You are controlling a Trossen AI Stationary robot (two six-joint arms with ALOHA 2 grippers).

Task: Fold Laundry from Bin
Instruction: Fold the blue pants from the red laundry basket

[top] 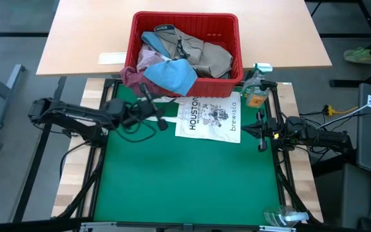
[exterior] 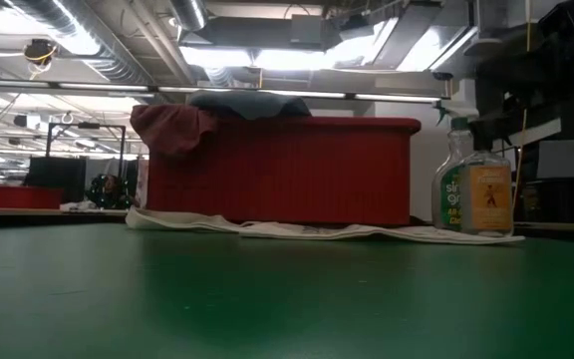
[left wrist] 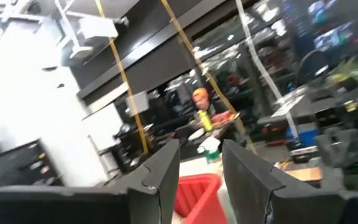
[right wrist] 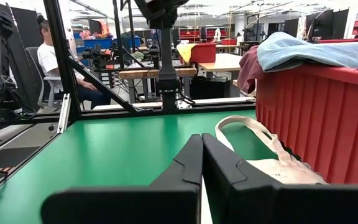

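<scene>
I should go on moving my left gripper toward the light blue piece's corner, which hangs loose over the red bin's front rim, until my fingers close there.
The red bin stands at the far middle of the table, its base on the edge of the green mat. The laundry is heaped in it: a khaki-grey piece, a light blue piece, a pale pink piece, and a maroon piece hanging over the left rim. My left gripper is raised over the mat just in front of the bin's left corner, open with nothing between its fingers. At the mat's right edge my right gripper hangs raised, shut and empty.
A flat white tote bag printed "HOUSTON" lies on the mat against the bin's front. To the right of the bin stands a spray bottle. A clear plastic item sits at the near right corner. A person sits beyond the table's left side.
</scene>
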